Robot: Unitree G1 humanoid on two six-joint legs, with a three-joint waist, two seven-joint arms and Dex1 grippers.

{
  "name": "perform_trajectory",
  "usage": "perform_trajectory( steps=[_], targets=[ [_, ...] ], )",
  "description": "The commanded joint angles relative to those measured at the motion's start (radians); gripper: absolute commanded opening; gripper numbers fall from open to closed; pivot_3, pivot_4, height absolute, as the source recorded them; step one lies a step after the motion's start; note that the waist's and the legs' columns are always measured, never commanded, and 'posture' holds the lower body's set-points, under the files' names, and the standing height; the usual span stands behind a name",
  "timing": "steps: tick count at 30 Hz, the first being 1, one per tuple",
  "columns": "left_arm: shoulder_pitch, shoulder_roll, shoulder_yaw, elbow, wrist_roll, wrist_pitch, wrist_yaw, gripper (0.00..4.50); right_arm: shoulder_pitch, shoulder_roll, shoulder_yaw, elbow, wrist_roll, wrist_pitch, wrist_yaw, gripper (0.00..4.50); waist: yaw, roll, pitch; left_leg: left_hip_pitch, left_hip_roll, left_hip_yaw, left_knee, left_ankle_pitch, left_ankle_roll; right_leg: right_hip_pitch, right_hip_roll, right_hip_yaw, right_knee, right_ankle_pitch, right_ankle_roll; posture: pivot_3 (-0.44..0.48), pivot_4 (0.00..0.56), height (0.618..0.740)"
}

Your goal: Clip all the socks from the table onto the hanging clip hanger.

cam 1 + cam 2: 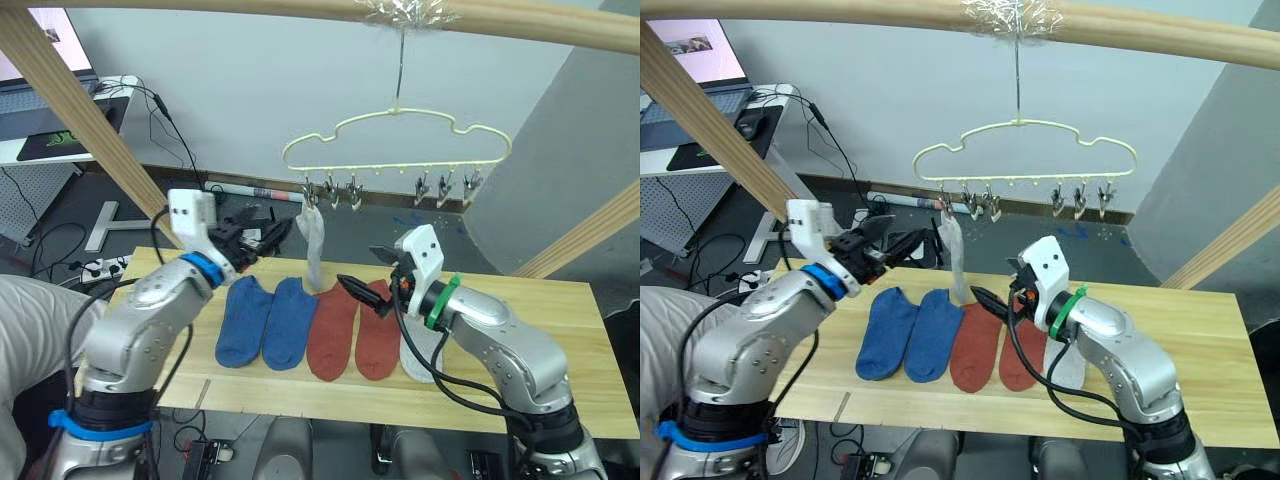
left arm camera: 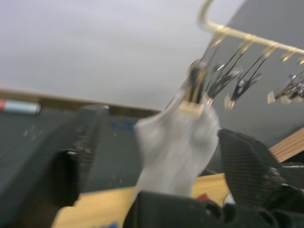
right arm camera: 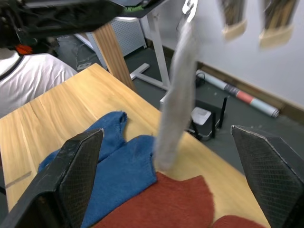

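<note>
The pale-yellow clip hanger (image 1: 397,164) is hanging from a single thin hook (image 1: 401,68), so I expect the clip hanger to tip and turn along when the robot's left gripper pulls on a clip.
The pale-yellow clip hanger (image 1: 395,140) hangs from a wooden beam, with its dark clips (image 1: 437,186) in a row. One light grey sock (image 1: 315,245) dangles from the leftmost clip (image 2: 194,90). On the table (image 1: 560,340) lie two blue socks (image 1: 265,322), two rust red socks (image 1: 355,335) and another grey sock (image 1: 425,352), partly under my right arm. My left gripper (image 1: 262,236) is open just left of the hanging sock, which shows between its fingers (image 2: 247,166) in the left wrist view. My right gripper (image 1: 360,272) is open over the red socks, holding nothing.
Slanted wooden frame beams (image 1: 80,110) stand at both sides of the table. Behind it, cables and a power strip (image 1: 100,268) lie on the floor, and a desk with a laptop (image 1: 40,100) is at the far left. Bare wood lies at the table's right end.
</note>
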Motion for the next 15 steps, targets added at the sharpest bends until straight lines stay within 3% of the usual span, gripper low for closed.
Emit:
perform_trajectory(
  steps=[1, 4, 9, 15],
  targets=[
    [0.0, -0.042, -0.045, -0.085, 0.093, -0.048, 0.015, 2.67, 0.014, -0.041, -0.046, -0.068, -0.002, -0.054, 0.024, 4.5, 0.004, 0.0, 0.0, 0.0, 0.0, 0.0, 0.001, 0.0, 0.0, 0.0, 0.0, 0.0, 0.0, 0.0, 0.0, 0.266, 0.227, 0.74],
    [0.0, -0.083, -0.096, -0.096, 0.174, -0.069, 0.021, 1.76, 0.018, -0.068, -0.05, -0.072, -0.013, -0.093, 0.036, 4.5, 0.0, 0.0, 0.0, 0.0, 0.0, 0.0, 0.003, 0.0, 0.001, 0.0, 0.001, 0.0, 0.002, 0.0, 0.0, 0.255, 0.225, 0.74],
    [-0.032, -0.207, -0.177, -0.016, 0.318, -0.129, 0.072, 1.76, -0.017, -0.069, -0.091, -0.068, -0.001, -0.127, 0.027, 4.5, -0.001, 0.0, 0.0, -0.001, 0.0, 0.0, 0.01, 0.0, 0.001, 0.002, 0.001, 0.0, 0.002, 0.003, 0.004, 0.234, 0.22, 0.74],
    [-0.078, -0.337, -0.188, 0.188, 0.459, -0.253, 0.118, 1.76, -0.066, -0.091, -0.11, -0.061, -0.007, -0.132, 0.029, 4.5, -0.006, 0.0, 0.0, -0.001, -0.001, 0.0, 0.012, 0.001, 0.003, 0.003, 0.001, 0.001, 0.002, 0.006, 0.005, 0.196, 0.212, 0.74]
  ],
)
